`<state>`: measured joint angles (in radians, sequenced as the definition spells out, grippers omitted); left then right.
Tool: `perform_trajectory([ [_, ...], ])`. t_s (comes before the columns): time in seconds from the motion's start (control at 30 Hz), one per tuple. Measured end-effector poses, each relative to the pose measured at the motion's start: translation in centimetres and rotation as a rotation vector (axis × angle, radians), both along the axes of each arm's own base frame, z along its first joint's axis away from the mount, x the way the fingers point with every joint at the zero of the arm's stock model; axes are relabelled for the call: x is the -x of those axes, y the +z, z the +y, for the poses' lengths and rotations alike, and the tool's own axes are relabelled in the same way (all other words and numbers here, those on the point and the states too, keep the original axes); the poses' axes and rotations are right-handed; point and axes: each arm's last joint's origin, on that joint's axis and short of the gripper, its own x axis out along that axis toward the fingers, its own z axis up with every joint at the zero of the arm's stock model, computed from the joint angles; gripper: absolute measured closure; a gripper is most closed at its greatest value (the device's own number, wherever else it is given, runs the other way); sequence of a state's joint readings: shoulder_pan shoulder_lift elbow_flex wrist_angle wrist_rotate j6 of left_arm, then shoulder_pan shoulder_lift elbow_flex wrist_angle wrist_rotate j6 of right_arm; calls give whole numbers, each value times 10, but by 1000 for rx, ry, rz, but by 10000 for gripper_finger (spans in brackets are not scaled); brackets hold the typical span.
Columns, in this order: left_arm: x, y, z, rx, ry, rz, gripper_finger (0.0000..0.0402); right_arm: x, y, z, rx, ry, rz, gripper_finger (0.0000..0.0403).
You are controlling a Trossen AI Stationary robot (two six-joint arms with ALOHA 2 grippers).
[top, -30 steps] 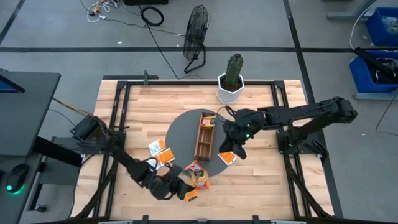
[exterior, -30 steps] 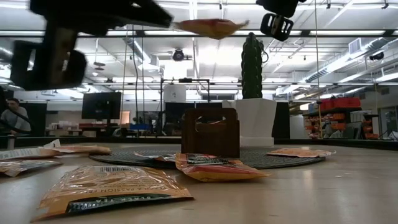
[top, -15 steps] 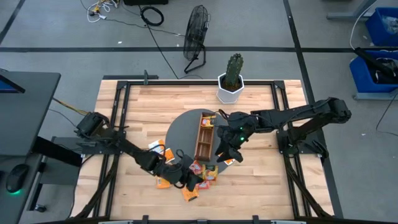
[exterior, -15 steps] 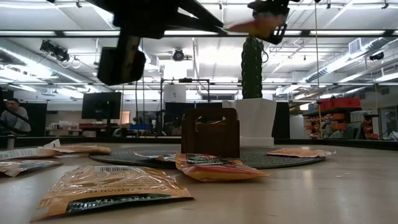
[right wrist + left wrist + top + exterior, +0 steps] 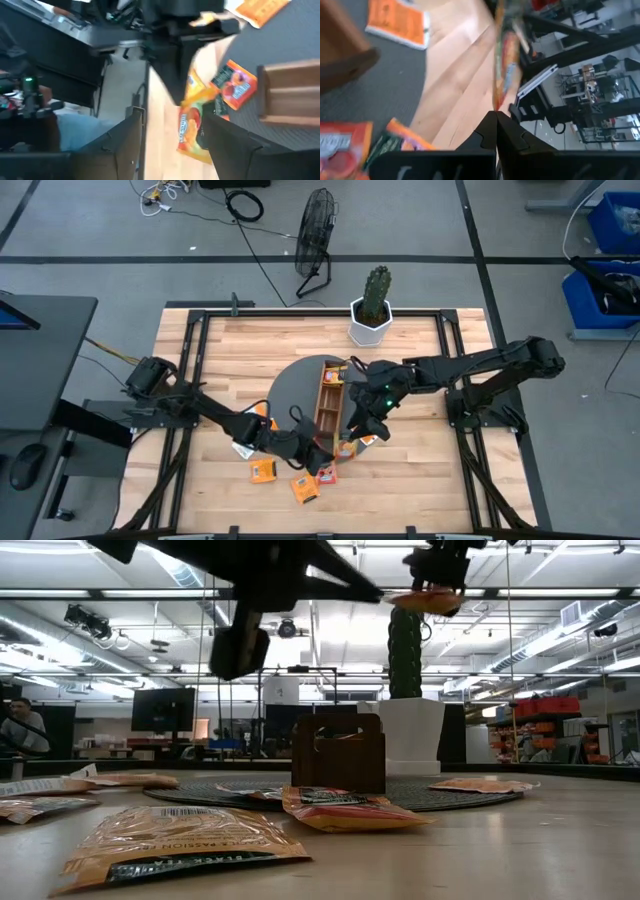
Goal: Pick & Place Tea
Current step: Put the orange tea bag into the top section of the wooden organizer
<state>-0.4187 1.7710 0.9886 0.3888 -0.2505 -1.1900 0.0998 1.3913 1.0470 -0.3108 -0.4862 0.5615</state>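
My left gripper is holding the orange tea sachet (image 5: 200,98) by one edge. My right gripper should therefore grab its free edge (image 5: 194,153) and bring it to the tray's far compartment.
My left gripper (image 5: 333,454) is shut on an orange tea sachet (image 5: 192,125) and holds it up in the air just near of the dark round mat (image 5: 290,395). My right gripper (image 5: 182,135) is open. Its two fingers stand on either side of that sachet, apart from it. In the low view the sachet (image 5: 425,600) hangs high, under the right gripper (image 5: 440,560). The long brown wooden tray (image 5: 328,400) stands on the mat. More sachets lie flat on the table (image 5: 263,470) (image 5: 305,488), and one lies at the mat's edge (image 5: 368,440). My left gripper pinches the sachet by one edge (image 5: 496,106) between its two fingers. The sachet sticks out beyond the fingertips, seen edge-on in the left wrist view, and is lifted clear of the table and the mat.
A cactus in a white pot (image 5: 373,315) stands at the table's far side behind the mat. Loose sachets (image 5: 180,845) (image 5: 345,808) lie near the front edge. Black frame rails (image 5: 190,360) run along the table's sides. A person (image 5: 20,725) sits far off in the room.
My left gripper, shut on the sachet, has swung from the near edge toward the table's right and the tray. It has rolled and risen a little, and has brought the sachet up between my right gripper's fingers. The sachets on the table lie as before.
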Motion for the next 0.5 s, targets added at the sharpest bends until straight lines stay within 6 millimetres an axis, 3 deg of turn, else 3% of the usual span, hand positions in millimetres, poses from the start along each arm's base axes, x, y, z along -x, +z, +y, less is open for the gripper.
perform_trajectory([
  [0.27,-4,6,1,-37,-13,-39,401,-4,-16,0,28,6,80,188],
  [0.5,-4,6,1,-35,-11,-36,401,-6,-18,1,16,39,80,196],
])
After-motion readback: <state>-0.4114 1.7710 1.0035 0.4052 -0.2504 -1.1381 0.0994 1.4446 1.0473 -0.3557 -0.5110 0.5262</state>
